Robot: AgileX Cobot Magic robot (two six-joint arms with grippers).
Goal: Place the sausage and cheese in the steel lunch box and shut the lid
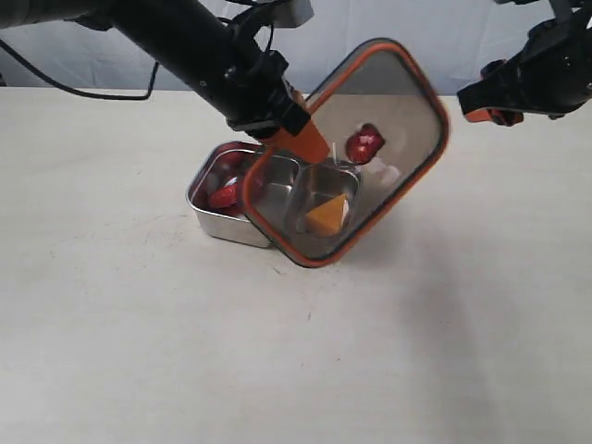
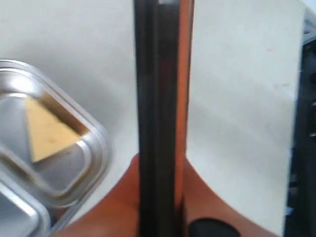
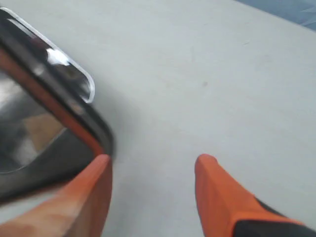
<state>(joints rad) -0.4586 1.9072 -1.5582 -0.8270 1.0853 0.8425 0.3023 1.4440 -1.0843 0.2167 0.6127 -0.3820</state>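
Observation:
The lid [image 1: 375,176] hangs steeply tilted across the lunch box. Next, my left gripper turns it first, keeping it tilted over the open box [image 1: 277,190], and then my right gripper should take the lid's loose end.
The steel lunch box [image 1: 205,209] stands on the table with the red sausage [image 1: 225,195] in its larger compartment. The yellow-orange cheese [image 1: 326,215] lies in the smaller compartment and shows through the lid. My left gripper [image 1: 292,129] is shut on the rim of the dark lid [image 1: 388,111] and holds it tilted above the box's right half. A red patch [image 1: 364,143] shows on the lid. In the left wrist view the lid [image 2: 158,89] runs edge-on between the orange fingers [image 2: 121,197], beside the cheese [image 2: 47,134] and the box [image 2: 98,148]. My right gripper [image 3: 153,163] hangs open and empty beside the lid's edge [image 3: 59,111].
The pale table [image 1: 296,370] spreads around the box. The right arm [image 1: 536,74] is raised at the far right, apart from the lid. The left arm [image 1: 176,37] crosses from the upper left. Dark robot hardware [image 2: 303,148] borders the left wrist view.

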